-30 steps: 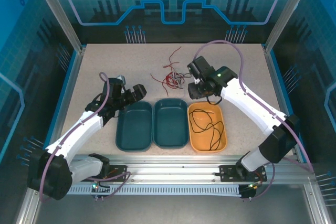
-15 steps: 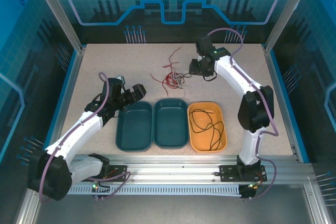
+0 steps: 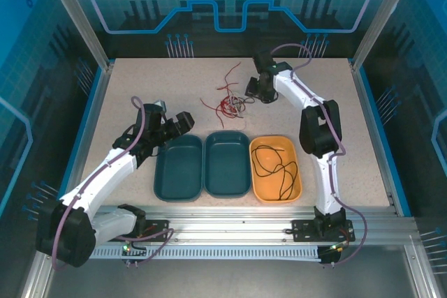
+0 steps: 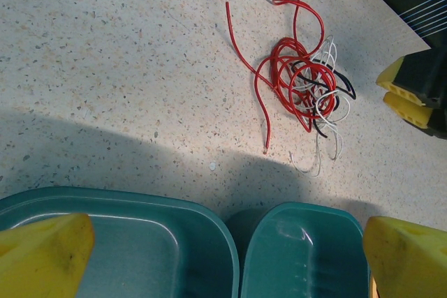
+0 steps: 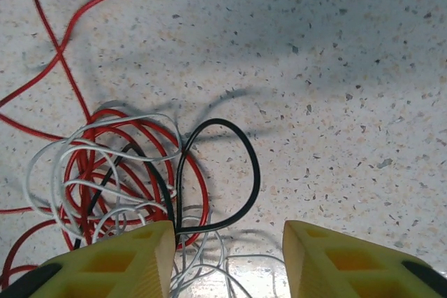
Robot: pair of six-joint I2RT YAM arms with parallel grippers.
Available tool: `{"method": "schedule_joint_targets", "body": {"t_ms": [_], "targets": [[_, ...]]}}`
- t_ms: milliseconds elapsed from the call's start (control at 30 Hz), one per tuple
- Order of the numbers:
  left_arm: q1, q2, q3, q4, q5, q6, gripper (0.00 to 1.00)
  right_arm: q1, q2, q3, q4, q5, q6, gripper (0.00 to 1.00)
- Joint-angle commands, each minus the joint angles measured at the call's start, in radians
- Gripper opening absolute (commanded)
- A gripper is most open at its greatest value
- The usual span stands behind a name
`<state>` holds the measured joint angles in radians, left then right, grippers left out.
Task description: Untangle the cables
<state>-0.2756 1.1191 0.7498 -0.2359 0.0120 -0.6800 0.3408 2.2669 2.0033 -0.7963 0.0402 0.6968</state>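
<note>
I should keep lowering my right gripper until its open fingers close on the loop's near side (image 5: 219,226), because the black loop (image 5: 254,165) sticks out beyond the red coils.
The cables (image 3: 227,99) lie in a loose tangle of red, white and black strands at the table's back middle. My right gripper (image 3: 253,91) is just right of the tangle and low over it. In the right wrist view its jaws (image 5: 229,242) stand open. A black loop (image 5: 230,172) rests on the table between its fingers, and its left finger (image 5: 119,259) reaches the tangle's edge. My left gripper (image 3: 183,122) hovers wide open over the teal trays (image 4: 223,256), holding nothing, with the tangle (image 4: 300,82) ahead of it. Another black cable (image 3: 274,165) lies coiled in the orange tray.
Two teal trays (image 3: 179,167) (image 3: 227,163) and an orange tray (image 3: 276,199) stand in a row near the front edge. Bare speckled tabletop (image 3: 140,88) surrounds the tangle. Blue side walls and metal posts (image 3: 77,19) enclose the table.
My right arm swung from above the orange tray back to the tangle's right side, and its jaws widened a little. The left arm stayed still.
</note>
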Motion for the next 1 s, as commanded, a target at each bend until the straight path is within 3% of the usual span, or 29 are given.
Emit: {"method": "schedule_joint_targets", "body": {"t_ms": [0,567,967], "targets": [[0.002,-0.013,-0.013,-0.002,0.003,-0.005,0.99,-0.008,0.022,0.03,-0.016,-0.002,0.042,0.47],[0.001,-0.019,-0.025,-0.012,0.002,0.002,0.99,-0.028,0.102,-0.02,0.127,-0.138,0.136,0.5],[0.001,-0.03,-0.018,-0.025,-0.004,0.01,0.99,-0.032,0.033,-0.115,0.251,-0.204,0.16,0.14]]}}
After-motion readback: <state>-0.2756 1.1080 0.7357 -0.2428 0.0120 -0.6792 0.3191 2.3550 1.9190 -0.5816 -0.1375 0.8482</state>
